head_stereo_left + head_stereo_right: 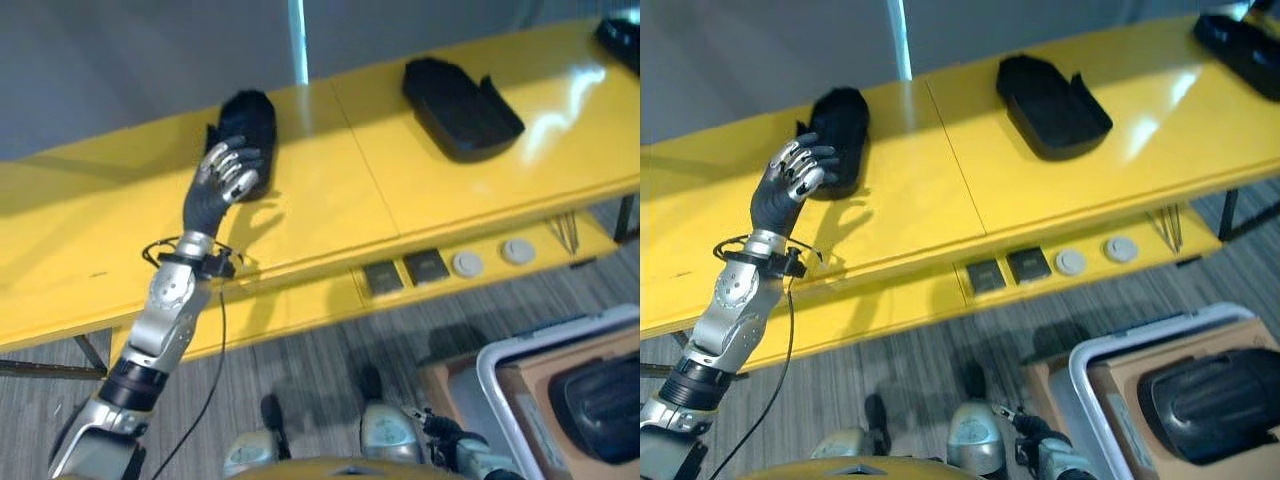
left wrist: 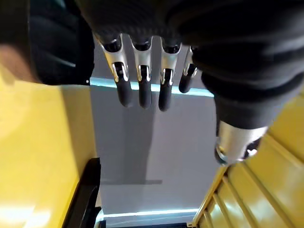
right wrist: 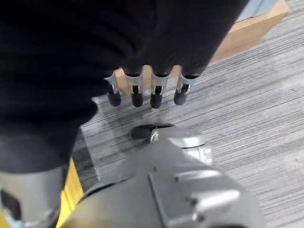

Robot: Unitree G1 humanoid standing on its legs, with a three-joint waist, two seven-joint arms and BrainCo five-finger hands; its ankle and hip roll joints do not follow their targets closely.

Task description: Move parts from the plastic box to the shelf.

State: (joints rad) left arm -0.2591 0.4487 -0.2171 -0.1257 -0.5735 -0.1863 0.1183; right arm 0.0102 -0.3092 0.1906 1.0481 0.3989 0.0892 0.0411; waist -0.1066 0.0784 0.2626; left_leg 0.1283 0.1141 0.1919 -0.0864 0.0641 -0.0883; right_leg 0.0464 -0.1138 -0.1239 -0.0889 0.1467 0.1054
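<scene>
Flat cardboard point(image 1: 535, 385) lies all around the black part point(image 1: 603, 408) inside the plastic box, so the robot should expect a closed carton hidden underneath when it lifts that black part.
A black moulded part point(image 1: 248, 125) lies on the yellow shelf point(image 1: 330, 200) at its back left. My left hand point(image 1: 222, 178) hovers just in front of that part, open, with relaxed fingers point(image 2: 140, 85) and nothing in them. A second, tray-like black part point(image 1: 460, 105) lies further right on the shelf, and a third point(image 1: 1240, 45) sits at the far right end. The plastic box point(image 1: 490, 375) stands on the floor at the lower right with a ribbed black part point(image 1: 1215, 400) inside. My right hand point(image 3: 142, 90) hangs open above the grey floor, holding nothing.
The shelf's lower level carries two dark square boxes point(image 1: 405, 272) and two round grey discs point(image 1: 492, 258). A closed cardboard carton point(image 1: 520, 400) sits inside the box. Behind the shelf rises a grey wall point(image 1: 150, 60). Shelf legs point(image 1: 90, 355) stand beneath it.
</scene>
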